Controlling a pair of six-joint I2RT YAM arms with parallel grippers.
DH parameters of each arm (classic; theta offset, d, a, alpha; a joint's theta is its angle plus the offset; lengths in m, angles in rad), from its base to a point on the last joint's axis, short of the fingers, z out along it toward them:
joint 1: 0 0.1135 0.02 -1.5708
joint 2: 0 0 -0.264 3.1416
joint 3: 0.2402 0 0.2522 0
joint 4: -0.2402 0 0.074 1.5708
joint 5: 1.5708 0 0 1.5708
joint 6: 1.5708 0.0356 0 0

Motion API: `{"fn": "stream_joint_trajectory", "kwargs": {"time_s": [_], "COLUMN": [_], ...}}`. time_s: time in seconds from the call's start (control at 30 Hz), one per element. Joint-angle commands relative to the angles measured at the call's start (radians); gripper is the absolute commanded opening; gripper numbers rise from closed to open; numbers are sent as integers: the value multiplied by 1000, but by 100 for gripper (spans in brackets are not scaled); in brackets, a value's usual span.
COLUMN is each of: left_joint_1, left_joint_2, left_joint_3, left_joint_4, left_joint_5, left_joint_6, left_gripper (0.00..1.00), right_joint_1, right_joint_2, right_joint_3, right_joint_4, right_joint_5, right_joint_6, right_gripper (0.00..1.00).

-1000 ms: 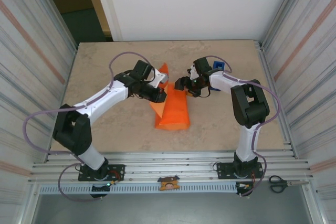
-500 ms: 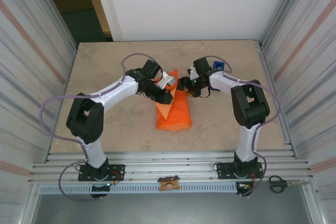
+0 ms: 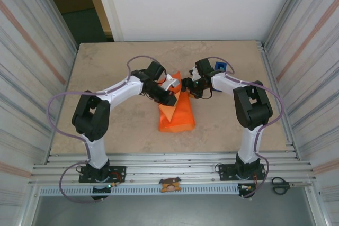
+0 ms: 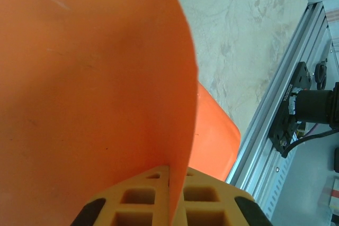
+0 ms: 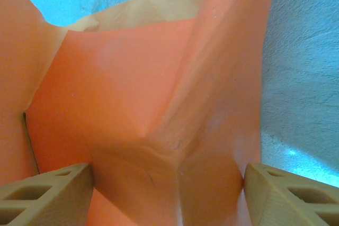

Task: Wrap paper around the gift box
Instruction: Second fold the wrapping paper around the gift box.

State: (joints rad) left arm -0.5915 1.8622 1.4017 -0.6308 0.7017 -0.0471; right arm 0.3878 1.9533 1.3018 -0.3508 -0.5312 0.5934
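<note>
My left gripper keeps pulling the flap by its pinched edge across the bundle (image 3: 184,110) and lets go of it there, while my right gripper is astride the box (image 5: 172,157).
The orange paper (image 3: 177,117) lies folded into a long bundle at the table's middle, and the gift box is hidden under it. My left gripper (image 3: 170,95) is shut on a raised flap of the paper (image 4: 95,78), with the sheet's edge pinched between its yellow fingers (image 4: 143,194). That flap stands up over the bundle's far end. My right gripper (image 3: 185,86) meets the same end from the right. Its jaws stand wide, and the fingers (image 5: 50,191) press on both sides of the creased, paper-covered box (image 5: 159,104).
A blue tape dispenser (image 3: 220,67) sits behind the right arm. Scissors (image 3: 280,184) lie on the front rail at the right. Ribbed metal walls close in both sides. The aluminium front rail (image 4: 286,93) runs past the bundle's near end.
My left arm has swung right and forward, carrying the paper flap up and over toward the right gripper. The right arm has stayed still.
</note>
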Motion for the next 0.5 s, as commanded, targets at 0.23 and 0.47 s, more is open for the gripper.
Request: {"fn": "stream_joint_trajectory", "kwargs": {"time_s": [0.23,0.47], "left_joint_1": [-12,-16], "left_joint_2": [62,96], "left_joint_3": [36,23], "left_joint_4": [28,26], "left_joint_5": [50,35], "left_joint_6": [-19,-30], "left_gripper": [3,3], "right_joint_1": [15,20], "right_joint_2": [29,22], "right_joint_3": [-70,-70], "right_joint_4": [-137,-136], "right_joint_5": [108,110], "right_joint_6": [9,13], "right_gripper": [72,72]}}
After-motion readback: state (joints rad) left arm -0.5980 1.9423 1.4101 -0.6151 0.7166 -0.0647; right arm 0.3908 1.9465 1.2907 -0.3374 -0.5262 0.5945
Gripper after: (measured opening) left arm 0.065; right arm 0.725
